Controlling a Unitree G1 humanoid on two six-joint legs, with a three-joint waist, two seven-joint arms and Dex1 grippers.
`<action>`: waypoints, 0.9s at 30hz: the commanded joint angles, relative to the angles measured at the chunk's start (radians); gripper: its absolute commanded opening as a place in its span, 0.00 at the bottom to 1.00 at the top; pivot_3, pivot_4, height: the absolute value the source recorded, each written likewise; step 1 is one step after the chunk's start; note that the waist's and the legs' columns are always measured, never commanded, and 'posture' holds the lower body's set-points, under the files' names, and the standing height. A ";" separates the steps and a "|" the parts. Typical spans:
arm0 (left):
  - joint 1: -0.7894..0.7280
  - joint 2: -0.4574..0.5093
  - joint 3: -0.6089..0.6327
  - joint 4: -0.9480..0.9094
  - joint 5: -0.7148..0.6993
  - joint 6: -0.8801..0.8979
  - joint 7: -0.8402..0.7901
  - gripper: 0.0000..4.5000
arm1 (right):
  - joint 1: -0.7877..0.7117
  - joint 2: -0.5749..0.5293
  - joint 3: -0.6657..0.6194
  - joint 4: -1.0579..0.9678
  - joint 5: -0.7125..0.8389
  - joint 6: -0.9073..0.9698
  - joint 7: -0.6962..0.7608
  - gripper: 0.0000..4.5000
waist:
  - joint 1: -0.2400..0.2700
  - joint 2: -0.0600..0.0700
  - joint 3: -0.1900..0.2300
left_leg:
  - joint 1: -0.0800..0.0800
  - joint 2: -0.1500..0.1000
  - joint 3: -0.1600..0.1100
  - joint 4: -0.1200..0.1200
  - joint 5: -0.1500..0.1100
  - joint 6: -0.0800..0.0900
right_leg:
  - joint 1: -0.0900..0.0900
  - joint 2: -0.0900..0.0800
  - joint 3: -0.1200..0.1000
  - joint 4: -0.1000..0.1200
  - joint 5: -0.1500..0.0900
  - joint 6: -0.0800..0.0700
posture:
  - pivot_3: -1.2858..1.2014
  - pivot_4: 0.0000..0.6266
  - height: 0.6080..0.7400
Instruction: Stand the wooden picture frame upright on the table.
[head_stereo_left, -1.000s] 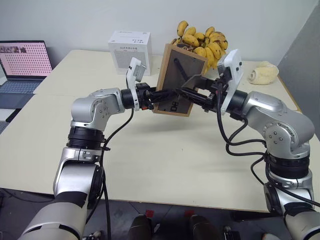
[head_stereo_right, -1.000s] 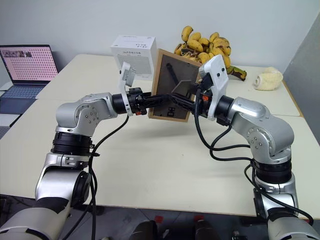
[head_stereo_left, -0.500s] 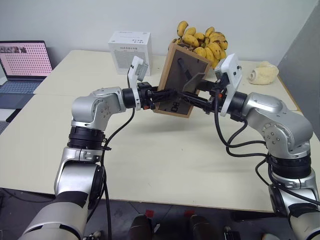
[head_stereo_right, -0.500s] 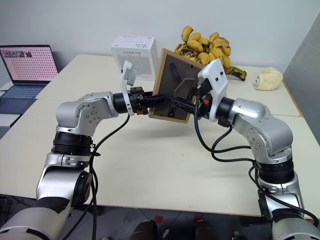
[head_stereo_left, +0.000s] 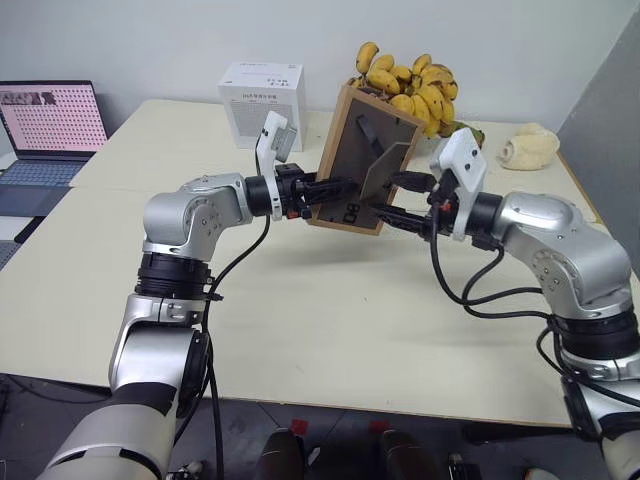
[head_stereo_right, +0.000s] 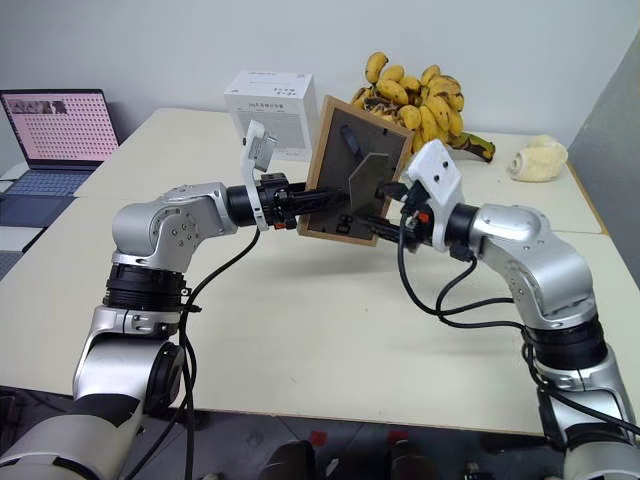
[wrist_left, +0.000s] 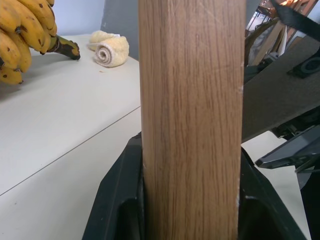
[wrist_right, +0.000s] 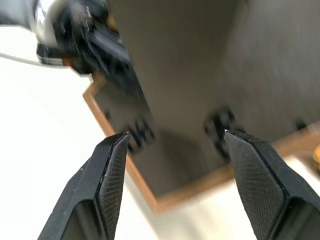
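Next, my right gripper moves away, grabs the frame's free wooden edge (head_stereo_right: 403, 156) and turns the frame around, because the stand flap (head_stereo_right: 368, 180) sticks out from the back facing me.
The wooden picture frame (head_stereo_left: 352, 150) hangs tilted over the middle of the table (head_stereo_left: 300, 300), its dark grey back with black numerals facing me. My left gripper (head_stereo_left: 330, 190) is shut on the frame's left wooden edge (wrist_left: 190, 120), a finger on each face. The stand flap (head_stereo_left: 385, 165) juts out from the back. My right gripper (head_stereo_left: 398, 198) is open just right of the flap, its fingers (wrist_right: 112, 165) spread before the frame's back (wrist_right: 200, 75) and holding nothing. The frame's lower edge does not touch the table.
A white box (head_stereo_left: 258, 92) and a bunch of bananas (head_stereo_left: 405, 85) sit behind the frame. A cream roll (head_stereo_left: 527, 147) lies at the far right, beside a grey panel (head_stereo_left: 610, 130). A laptop (head_stereo_left: 50, 125) stands off the table's left.
My right gripper has drawn back to the right and slightly down, away from the frame's back, and its fingers have spread wider. The stand flap now juts out. The left gripper has kept still.
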 joint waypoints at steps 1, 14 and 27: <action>-0.011 0.000 0.030 -0.046 -0.011 -0.012 0.006 0.31 | 0.043 -0.083 -0.020 0.004 -0.056 -0.081 0.057 0.71 | 0.000 0.000 0.000 | 0.000 0.000 0.000 0.000 0.000 0.000 | 0.000 0.000 0.000 0.000 0.000 0.000 | 0.52 0.24 1.00; 0.043 0.087 0.129 -0.264 -0.206 0.396 0.084 0.31 | 0.059 -0.190 0.142 0.543 -0.960 -1.431 -0.565 0.71 | -0.022 0.000 0.000 | 0.001 0.000 0.001 0.001 0.001 -0.001 | 0.000 0.000 0.001 0.001 0.000 0.000 | 0.52 0.24 1.00; 0.091 0.094 0.273 -0.450 -0.375 0.768 0.248 0.31 | -0.141 -0.078 0.250 0.795 -1.445 -1.589 -1.274 0.71 | -0.027 0.000 0.000 | 0.012 -0.001 0.004 0.001 0.004 -0.004 | 0.004 0.000 0.006 0.013 -0.001 -0.001 | 0.52 0.24 1.00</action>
